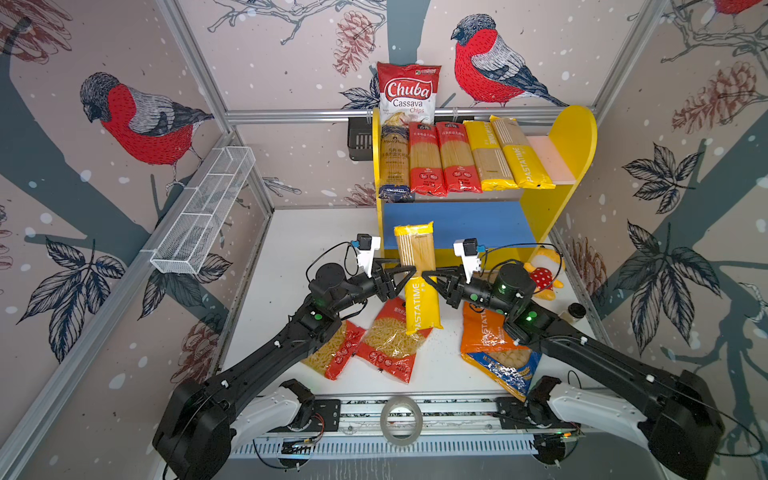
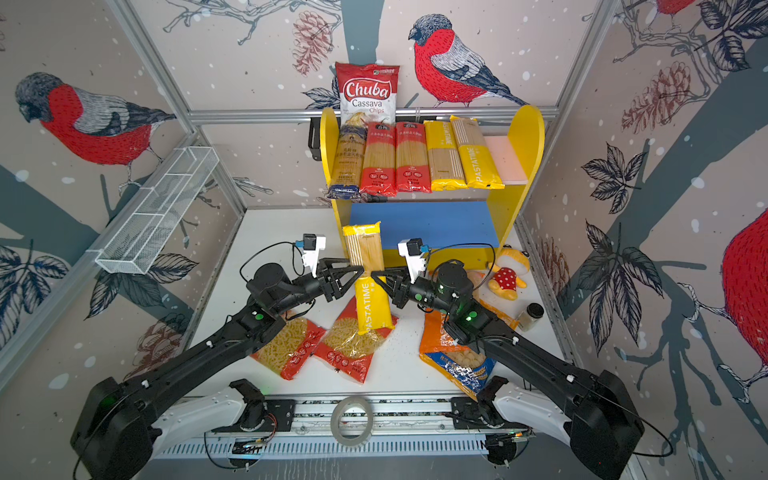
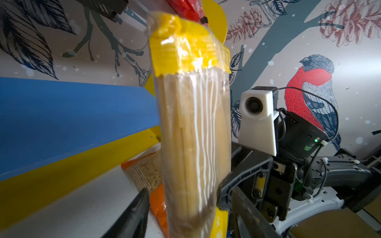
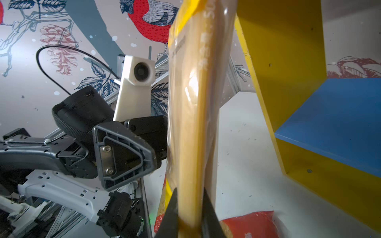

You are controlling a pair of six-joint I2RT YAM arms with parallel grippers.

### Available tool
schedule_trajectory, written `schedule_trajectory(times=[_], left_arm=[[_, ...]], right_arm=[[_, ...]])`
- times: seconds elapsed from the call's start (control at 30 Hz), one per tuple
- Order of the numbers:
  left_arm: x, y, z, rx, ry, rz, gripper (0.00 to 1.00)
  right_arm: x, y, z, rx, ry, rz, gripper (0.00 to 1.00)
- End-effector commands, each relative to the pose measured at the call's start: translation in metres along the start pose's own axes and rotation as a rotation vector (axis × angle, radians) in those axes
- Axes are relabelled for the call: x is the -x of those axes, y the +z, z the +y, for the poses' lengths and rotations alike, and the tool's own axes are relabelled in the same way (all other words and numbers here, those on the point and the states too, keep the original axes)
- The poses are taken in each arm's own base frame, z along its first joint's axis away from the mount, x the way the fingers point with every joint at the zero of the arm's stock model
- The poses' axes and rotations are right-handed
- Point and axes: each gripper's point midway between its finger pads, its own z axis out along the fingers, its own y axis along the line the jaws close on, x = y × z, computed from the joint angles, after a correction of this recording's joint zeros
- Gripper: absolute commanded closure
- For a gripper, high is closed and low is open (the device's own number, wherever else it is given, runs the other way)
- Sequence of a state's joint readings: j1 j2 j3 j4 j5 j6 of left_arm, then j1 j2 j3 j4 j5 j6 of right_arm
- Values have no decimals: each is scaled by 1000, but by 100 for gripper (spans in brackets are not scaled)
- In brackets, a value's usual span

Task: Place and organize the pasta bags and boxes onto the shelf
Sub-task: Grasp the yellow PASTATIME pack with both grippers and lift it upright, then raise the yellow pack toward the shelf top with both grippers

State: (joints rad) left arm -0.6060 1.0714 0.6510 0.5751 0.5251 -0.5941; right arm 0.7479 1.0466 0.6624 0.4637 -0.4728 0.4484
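My right gripper is holding the yellow spaghetti pack by its middle edge [image 1: 424,274]. My left gripper needs to hold the pack while my right gripper grabs the pack's lower end [image 1: 423,325].
A yellow PASTATIME spaghetti pack [image 1: 422,303] [image 2: 374,307] stands upright above the table in front of the shelf [image 1: 573,137]. My right gripper [image 1: 432,282] [image 4: 189,197] is shut on its narrow edge. My left gripper [image 1: 405,282] [image 3: 189,197] is open, its jaws straddling the pack [image 3: 193,123] with a gap on one side. On the pink upper board [image 1: 548,162] lie a dark blue pack [image 1: 395,162], two red packs [image 1: 424,158] and two yellow packs [image 1: 519,153]. The blue lower board [image 1: 457,224] is bare. Two red short-pasta bags [image 1: 390,340], an orange bag [image 1: 482,328] and a blue-yellow bag [image 1: 507,370] lie on the table.
A Chuba chips bag [image 1: 409,91] stands behind the shelf beside a black basket [image 1: 359,137]. A plush toy [image 1: 544,274] and a small jar [image 1: 575,311] sit at the right. A white wire rack [image 1: 208,208] hangs on the left wall. A tape roll [image 1: 401,419] lies at the front rail.
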Motion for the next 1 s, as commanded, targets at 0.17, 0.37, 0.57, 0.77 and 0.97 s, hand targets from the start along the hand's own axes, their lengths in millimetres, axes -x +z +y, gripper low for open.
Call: schedule_trajectory(times=[0.17, 0.37, 0.57, 0.77, 0.97], left_arm=[[17, 5, -27, -113, 79, -45, 51], [15, 10, -31, -116, 98, -31, 64], [25, 10, -33, -102, 130, -58, 83], [44, 14, -42, -119, 161, -94, 92], [80, 19, -56, -107, 241, -155, 95]], right_arm=[[26, -9, 48, 207, -125, -91, 100], [23, -5, 42, 181, -122, -88, 100], [17, -5, 34, 161, -96, -88, 80], [3, -6, 33, 180, -96, -53, 60], [-5, -20, 19, 143, -50, -94, 45]])
